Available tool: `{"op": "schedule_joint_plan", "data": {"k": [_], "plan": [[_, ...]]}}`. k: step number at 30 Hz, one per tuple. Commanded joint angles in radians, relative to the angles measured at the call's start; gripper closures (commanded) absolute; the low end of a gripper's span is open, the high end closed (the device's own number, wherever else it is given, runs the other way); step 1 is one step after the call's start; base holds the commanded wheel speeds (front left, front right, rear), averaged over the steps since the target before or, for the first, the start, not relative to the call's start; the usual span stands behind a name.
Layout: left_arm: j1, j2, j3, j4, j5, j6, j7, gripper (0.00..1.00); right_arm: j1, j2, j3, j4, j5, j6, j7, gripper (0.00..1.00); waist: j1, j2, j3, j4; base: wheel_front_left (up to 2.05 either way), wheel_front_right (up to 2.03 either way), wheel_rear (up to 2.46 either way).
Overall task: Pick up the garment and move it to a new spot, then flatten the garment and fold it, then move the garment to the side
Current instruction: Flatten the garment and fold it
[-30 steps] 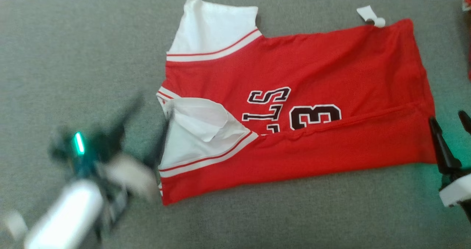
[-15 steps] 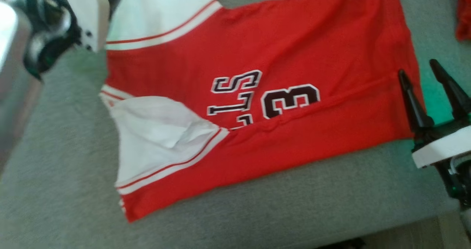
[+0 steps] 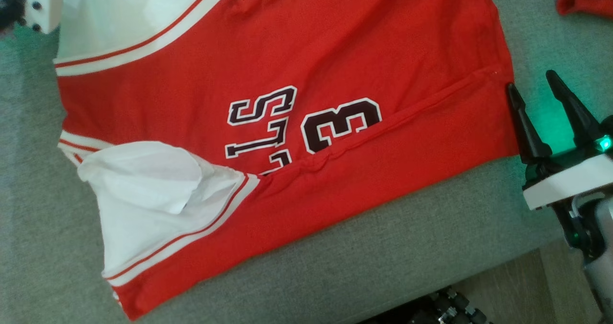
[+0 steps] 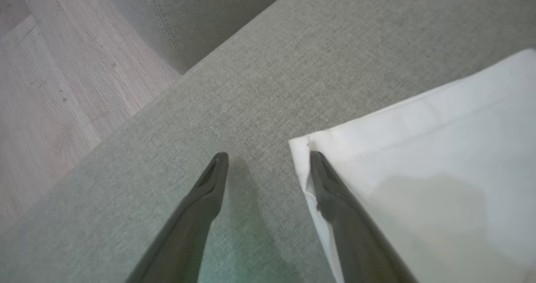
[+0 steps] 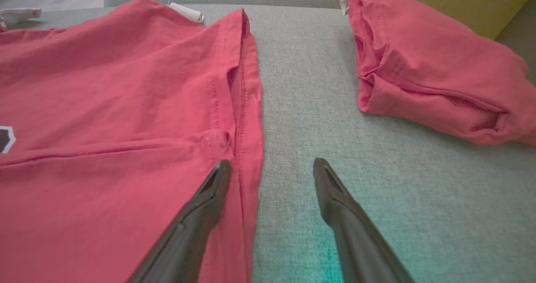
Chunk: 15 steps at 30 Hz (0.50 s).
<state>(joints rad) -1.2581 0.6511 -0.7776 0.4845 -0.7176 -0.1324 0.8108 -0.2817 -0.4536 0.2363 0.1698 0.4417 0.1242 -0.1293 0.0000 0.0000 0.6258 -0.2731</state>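
The jersey [image 3: 181, 98] should hide its dark lettering inside when I fold it, because the folded-over near side [image 3: 368, 173] lies flat and plain red.
The garment [image 3: 297, 60] is a red jersey with white sleeves and dark lettering, lying flat on the grey sofa cushion [image 3: 407, 237] with its near long side folded over. My left gripper [image 4: 268, 155] is open at the far white sleeve [image 4: 418, 170]; one finger lies over that sleeve's corner and the other over bare cushion. Its white wrist housing [image 3: 40, 3] sits at the top left of the head view. My right gripper [image 3: 531, 82] is open at the hem [image 5: 247, 107], one finger over the red cloth and the other over the cushion, nothing gripped.
A second red garment [image 5: 427, 65] lies bunched on the cushion to the right of my right gripper. The cushion's front edge drops to a wooden floor [image 3: 517, 285]. More wooden floor [image 4: 50, 86] lies past the cushion's left end. A white label [image 5: 186, 13] sticks out at the far hem corner.
The head camera has shifted, so the whole picture moved. My left arm swung from the near sleeve up to the far white sleeve. My right gripper has barely moved.
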Motion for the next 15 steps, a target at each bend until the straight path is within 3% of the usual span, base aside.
{"op": "schedule_joint_plan", "data": {"k": [1,3,4,5,6,7,9,15], "plan": [[-0.035,0.048,0.025,-0.012,-0.003,0.002,-0.001,0.0,0.007,-0.02,0.01,-0.017,0.009,0.007,-0.011,0.0,0.0,0.0,0.003,-0.003,0.0,0.0,0.0],[-0.041,0.053,0.012,-0.009,-0.01,0.002,-0.003,0.0,0.0,-0.02,0.012,-0.01,0.014,0.007,-0.014,0.0,0.0,0.0,0.007,-0.006,0.0,0.0,0.0],[-0.044,0.054,0.005,-0.008,-0.016,0.002,-0.003,0.06,-0.004,-0.02,0.012,-0.006,0.016,0.007,-0.016,0.0,0.0,0.0,0.008,-0.007,0.0,0.0,0.0],[-0.046,0.055,-0.002,-0.009,-0.023,0.002,-0.002,0.19,-0.007,-0.021,0.012,-0.003,0.017,0.007,-0.017,0.0,0.0,0.0,0.009,-0.008,0.0,0.0,0.0],[-0.047,0.057,-0.01,-0.009,-0.03,0.002,0.001,0.5,-0.009,-0.021,0.013,-0.001,0.018,0.007,-0.018,0.0,0.0,0.0,0.01,-0.009,0.0,0.0,0.0],[-0.048,0.059,-0.018,-0.01,-0.037,0.002,0.004,0.59,-0.011,-0.022,0.013,0.002,0.019,0.007,-0.019,0.0,0.0,0.0,0.01,-0.009,0.0,0.0,0.0],[-0.05,0.063,-0.033,-0.013,-0.054,0.002,0.013,1.0,-0.015,-0.025,0.013,0.005,0.022,0.007,-0.019,0.0,0.0,0.0,0.01,-0.01,0.0,0.0,0.0],[-0.064,0.086,-0.072,-0.051,-0.094,0.002,-0.008,1.0,-0.059,-0.048,-0.002,-0.001,0.036,0.007,-0.002,0.0,0.0,0.0,0.006,-0.002,0.0,0.0,0.0]]}}
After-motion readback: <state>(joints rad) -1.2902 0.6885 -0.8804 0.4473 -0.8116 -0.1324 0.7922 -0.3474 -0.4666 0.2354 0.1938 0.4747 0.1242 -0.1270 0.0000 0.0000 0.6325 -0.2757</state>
